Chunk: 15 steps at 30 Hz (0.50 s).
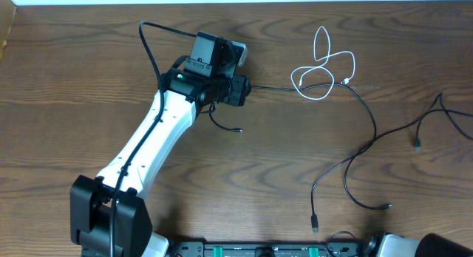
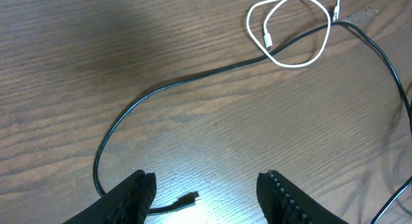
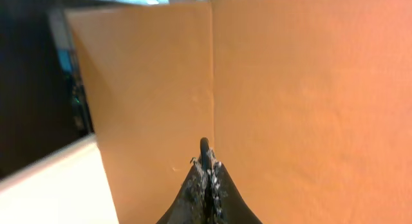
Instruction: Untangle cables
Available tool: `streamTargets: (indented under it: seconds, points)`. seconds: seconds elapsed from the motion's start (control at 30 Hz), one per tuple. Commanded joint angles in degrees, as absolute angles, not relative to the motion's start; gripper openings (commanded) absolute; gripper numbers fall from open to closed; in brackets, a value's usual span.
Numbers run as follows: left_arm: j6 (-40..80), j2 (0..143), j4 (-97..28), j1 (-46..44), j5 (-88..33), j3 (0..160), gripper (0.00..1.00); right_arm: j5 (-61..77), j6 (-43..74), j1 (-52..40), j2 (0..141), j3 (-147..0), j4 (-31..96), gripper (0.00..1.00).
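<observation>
My right gripper carries on with the sprawling black cable between its fingers, since the wood beside the white cable is free, and will let go there.
A short white cable lies looped at the back right of the table. A long black cable passes through its loops and runs on toward the front. My left gripper hovers left of that tangle. In the left wrist view it is open, and the black cable's small plug lies loose on the wood between the fingers. From the plug the black cable curves left, then runs up to the white cable. My right gripper is shut on another black cable and faces an orange panel.
That other black cable sprawls at the far right. Loose plug ends lie near the front and at the front right. The left arm slants across the table's left half. The arm's own thick wire arcs behind it.
</observation>
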<state>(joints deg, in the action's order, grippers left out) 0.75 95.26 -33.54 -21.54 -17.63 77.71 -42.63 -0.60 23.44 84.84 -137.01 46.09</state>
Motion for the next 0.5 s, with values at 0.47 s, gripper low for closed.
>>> streamTargets:
  seconds: [0.47]
  points:
    - [-0.4, 95.5, -33.8, -21.7, -16.8, 77.1, 0.56, -12.9, 17.1, 31.0, 99.3, -137.0, 76.5, 0.01]
